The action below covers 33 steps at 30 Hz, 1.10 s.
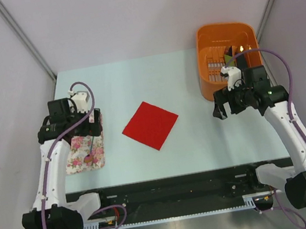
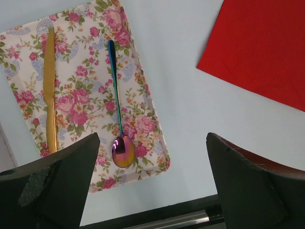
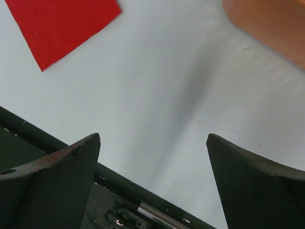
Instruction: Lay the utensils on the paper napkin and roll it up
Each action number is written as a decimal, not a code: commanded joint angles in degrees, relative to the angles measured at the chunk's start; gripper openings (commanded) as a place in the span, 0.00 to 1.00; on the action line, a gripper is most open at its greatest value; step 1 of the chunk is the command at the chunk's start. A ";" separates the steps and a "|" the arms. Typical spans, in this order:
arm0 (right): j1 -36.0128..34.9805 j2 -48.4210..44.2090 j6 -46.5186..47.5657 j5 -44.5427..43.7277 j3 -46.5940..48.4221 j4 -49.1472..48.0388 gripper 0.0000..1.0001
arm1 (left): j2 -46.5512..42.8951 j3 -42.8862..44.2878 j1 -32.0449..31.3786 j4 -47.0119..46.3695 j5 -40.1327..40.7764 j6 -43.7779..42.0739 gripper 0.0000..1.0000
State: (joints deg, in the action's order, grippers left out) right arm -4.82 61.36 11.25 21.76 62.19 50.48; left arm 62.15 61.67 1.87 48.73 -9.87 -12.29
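Note:
The gold knife point(image 2: 49, 71) is clear of the spoon and square to the open fingers. My left gripper should keep going down to the knife's neck point(image 2: 50, 101) and close there.
The red paper napkin point(image 1: 150, 125) lies flat and bare mid-table; it also shows in the left wrist view point(image 2: 262, 47) and the right wrist view point(image 3: 62, 24). Two utensils lie on a floral tray point(image 2: 86, 57): a gold knife point(image 2: 49, 90) and a slim spoon point(image 2: 116, 100) with a blue handle and a shiny purple-red bowl. My left gripper point(image 2: 152, 138) is open and empty above the tray's near right corner; it also shows in the top view point(image 1: 92, 124). My right gripper point(image 3: 152, 138) point(image 1: 220, 110) is open and empty over bare table, between napkin and basket.
An orange basket point(image 1: 210, 63) stands at the back right, holding green and black items point(image 1: 231, 54); its edge shows in the right wrist view point(image 3: 271, 24). The floral tray point(image 1: 79, 162) sits at the left. The black rail point(image 1: 171, 190) runs along the near table edge.

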 commanded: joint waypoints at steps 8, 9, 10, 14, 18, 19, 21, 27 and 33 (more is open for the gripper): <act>-2.83 7.98 4.66 9.88 2.93 2.25 1.00 | 9.56 4.07 10.61 0.49 -2.62 -15.47 1.00; -3.00 8.33 4.92 10.75 3.11 2.60 1.00 | 10.96 4.33 11.31 0.31 -2.44 -16.78 1.00; -3.26 9.03 5.10 10.93 3.37 2.78 1.00 | 11.76 4.77 12.45 0.05 -1.31 -18.89 1.00; -4.32 11.40 5.80 11.03 4.69 4.80 1.00 | 16.85 6.71 15.61 0.23 -1.47 -23.64 0.99; -4.76 13.34 6.33 11.11 5.92 6.12 1.00 | 23.44 9.69 18.96 1.80 -4.54 -26.46 1.00; -4.76 13.87 6.42 11.03 6.18 6.47 1.00 | 25.89 10.65 19.92 2.07 -4.81 -27.07 1.00; -4.85 15.01 6.68 11.38 6.62 7.09 1.00 | 28.02 11.28 20.98 1.98 -5.25 -27.78 0.99; -4.85 16.59 6.95 11.38 6.89 8.05 1.00 | 33.20 11.28 22.12 -1.00 -4.02 -30.15 0.92; -4.85 16.95 7.65 11.46 6.45 8.93 1.00 | 38.92 14.44 22.92 -2.06 -2.53 -33.05 0.80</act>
State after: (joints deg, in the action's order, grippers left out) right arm -9.41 78.26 17.58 32.21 66.67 58.19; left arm 98.39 72.18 23.88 48.60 -12.58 -41.23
